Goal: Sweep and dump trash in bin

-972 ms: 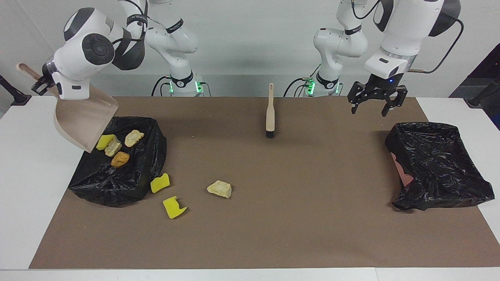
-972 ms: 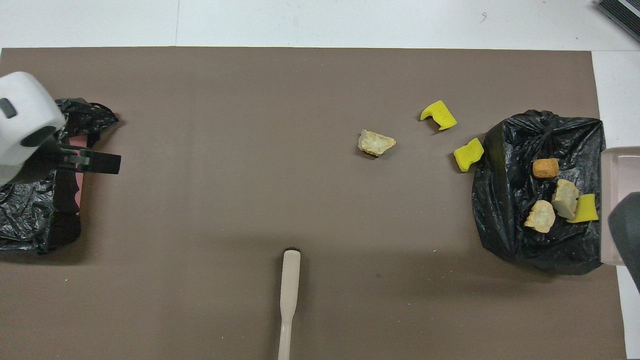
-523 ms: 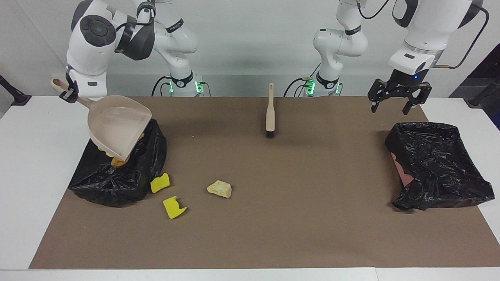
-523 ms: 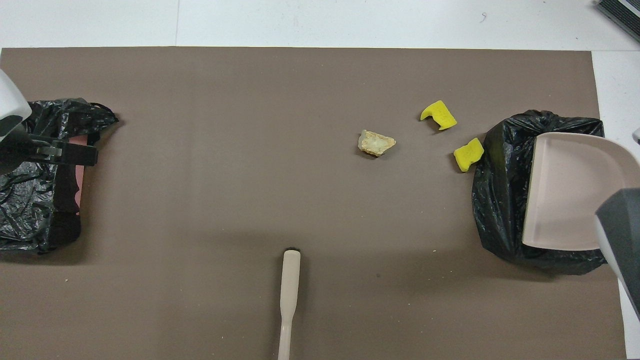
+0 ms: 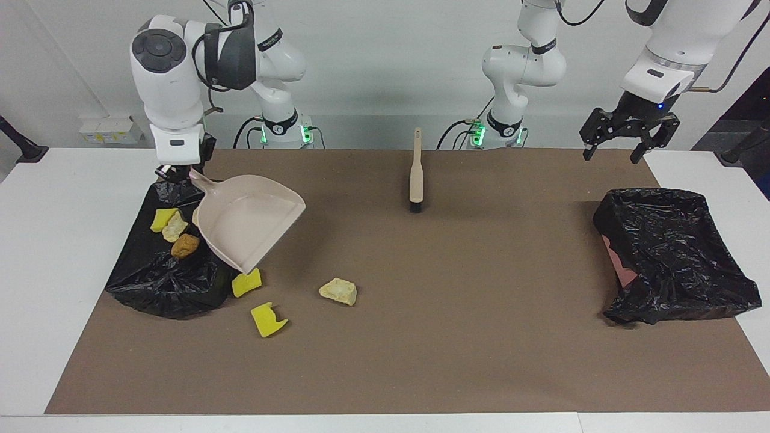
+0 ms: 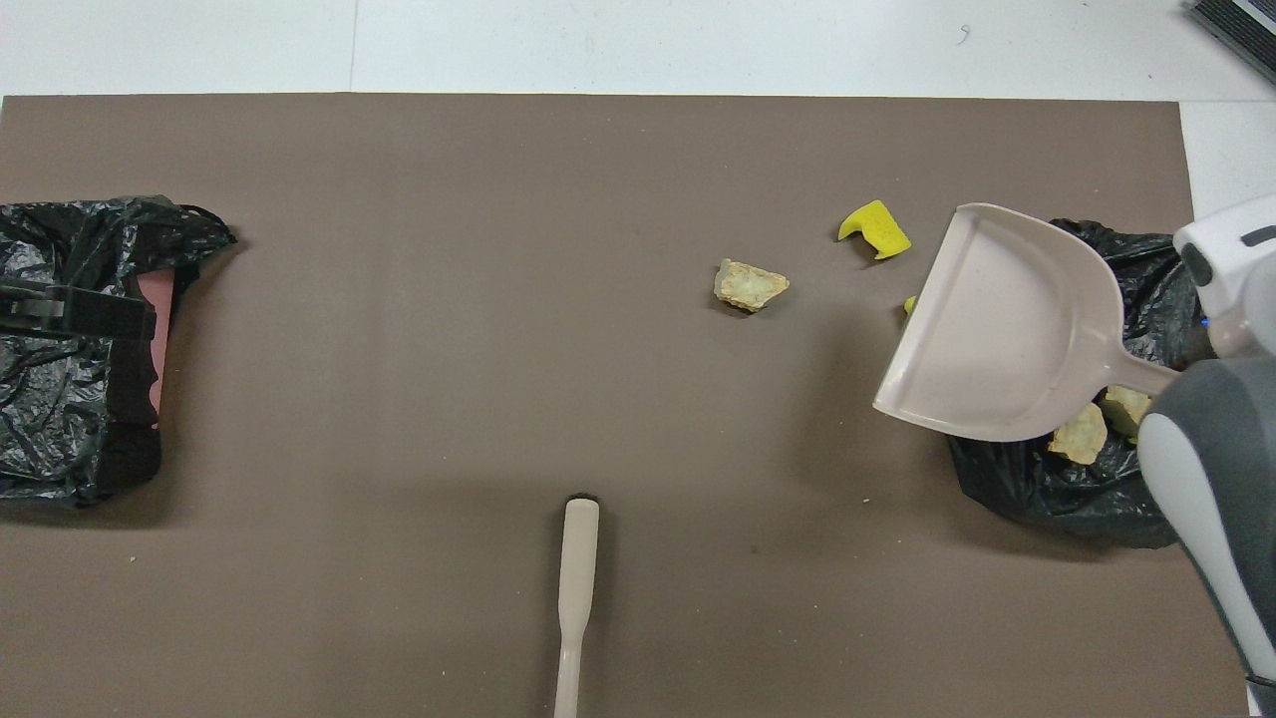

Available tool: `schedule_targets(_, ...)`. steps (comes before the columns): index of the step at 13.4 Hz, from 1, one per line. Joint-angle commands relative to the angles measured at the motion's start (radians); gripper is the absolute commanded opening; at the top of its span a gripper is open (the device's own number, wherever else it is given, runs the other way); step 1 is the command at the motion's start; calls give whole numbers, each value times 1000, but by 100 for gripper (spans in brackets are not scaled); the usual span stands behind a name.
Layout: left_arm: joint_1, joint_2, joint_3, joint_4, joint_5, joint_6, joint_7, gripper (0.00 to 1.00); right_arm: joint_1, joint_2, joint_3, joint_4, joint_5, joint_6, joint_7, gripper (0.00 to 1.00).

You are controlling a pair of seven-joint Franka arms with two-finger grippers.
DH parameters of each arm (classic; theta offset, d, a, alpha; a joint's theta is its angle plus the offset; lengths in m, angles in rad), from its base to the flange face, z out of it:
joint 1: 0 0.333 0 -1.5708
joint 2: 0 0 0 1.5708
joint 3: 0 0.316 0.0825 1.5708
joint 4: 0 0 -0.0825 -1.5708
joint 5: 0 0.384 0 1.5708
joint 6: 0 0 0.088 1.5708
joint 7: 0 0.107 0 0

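I should use my right gripper to put the dustpan in the middle of the mat for my left gripper and to take the brush [image 6: 579, 556], because sponge pieces [image 6: 876, 229] lie near the bin on my right gripper's side.
My right gripper [image 5: 180, 172] is shut on the handle of the beige dustpan [image 5: 246, 222], which is empty and tilted mouth-down over the edge of the black-bagged bin [image 5: 156, 282]. In the bin lie a yellow sponge piece [image 5: 161, 219], a pale chunk [image 5: 175, 227] and a brown lump [image 5: 185, 245]; another pale chunk [image 6: 1079, 435] shows in the overhead view. On the mat lie two yellow sponge pieces [image 5: 247, 282] [image 5: 267, 319] and a pale chunk [image 5: 338, 291]. My left gripper [image 5: 628, 135] is open and empty, raised over the other black-bagged bin.
The beige brush [image 5: 415, 171] lies on the mat near the robots, midway between the arms. A second black-bagged bin [image 5: 674, 252] sits at the left arm's end. The brown mat [image 5: 457, 337] covers most of the white table.
My right arm swung the emptied dustpan from over the bin toward the mat's middle and lowered its mouth. My left gripper rose and moved toward its end of the table.
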Motion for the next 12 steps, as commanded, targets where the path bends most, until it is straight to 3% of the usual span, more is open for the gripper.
schedule_targets(1,43,27,-4,59,-7,-47,115,100,43,51,0,-7,78,41,215,0)
schedule_targets(9,73,24,-7,60,-5,-53,138,100,280,172,0,28,316,220,984,0)
schedule_targets(12,73,16,-10,60,-2,-45,138,100,376,292,0,159,326,245,1220,0)
